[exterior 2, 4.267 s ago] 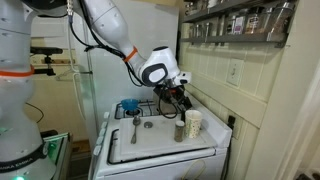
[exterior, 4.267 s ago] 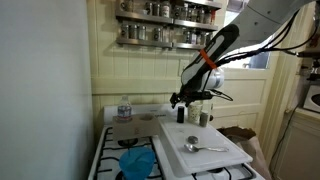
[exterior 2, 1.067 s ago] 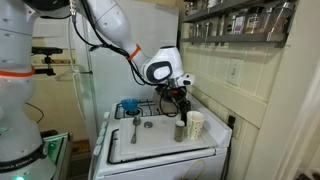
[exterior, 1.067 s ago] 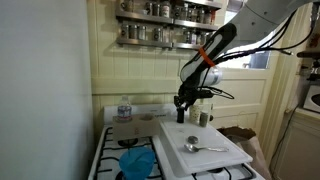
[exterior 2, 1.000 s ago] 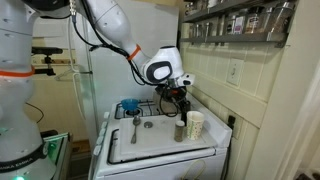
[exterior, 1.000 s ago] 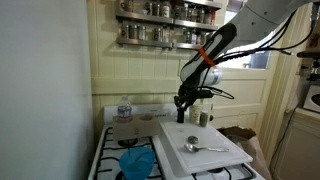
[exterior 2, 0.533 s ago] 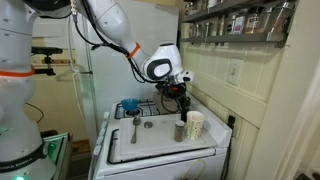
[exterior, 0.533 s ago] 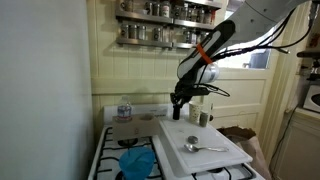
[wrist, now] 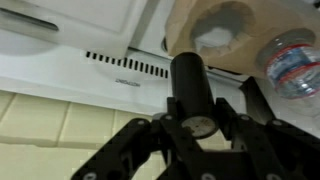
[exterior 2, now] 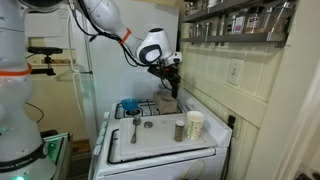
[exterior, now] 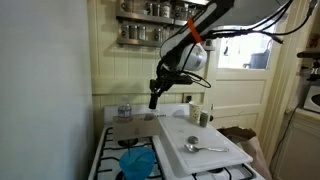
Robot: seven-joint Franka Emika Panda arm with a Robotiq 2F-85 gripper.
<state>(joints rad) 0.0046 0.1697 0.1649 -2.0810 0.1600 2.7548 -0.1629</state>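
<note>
The dark shaker point(wrist: 191, 82) is hanging on the wall side of the tan box's round opening point(wrist: 222, 30). My gripper will soon carry the shaker across to the opening and lower it in, so it's not time to let go of it yet.
My gripper point(exterior: 154, 98) point(exterior 2: 169, 82) hangs in the air above the back of the stove, shut on a dark cylindrical shaker point(exterior: 153, 101) that points downward. In the wrist view the dark shaker point(wrist: 190, 78) sits between the two black fingers point(wrist: 231, 118), its round metal end facing the camera. Below it are a tan box with a round opening and a clear water bottle point(wrist: 291, 60). A grey shaker point(exterior 2: 180, 130) and a white cup point(exterior 2: 194, 123) stay on the white board point(exterior 2: 160, 145).
A spoon point(exterior: 200, 147) lies on the white board point(exterior: 215, 160). A blue bowl point(exterior: 137, 162) sits on the burners, and the water bottle point(exterior: 124, 110) stands at the stove's back. Spice racks point(exterior: 165, 25) hang on the wall above. The stove's vented back panel point(wrist: 125, 65) is close.
The arm has risen and swung away from the cup and board toward the stove's back corner, carrying the dark shaker up with it.
</note>
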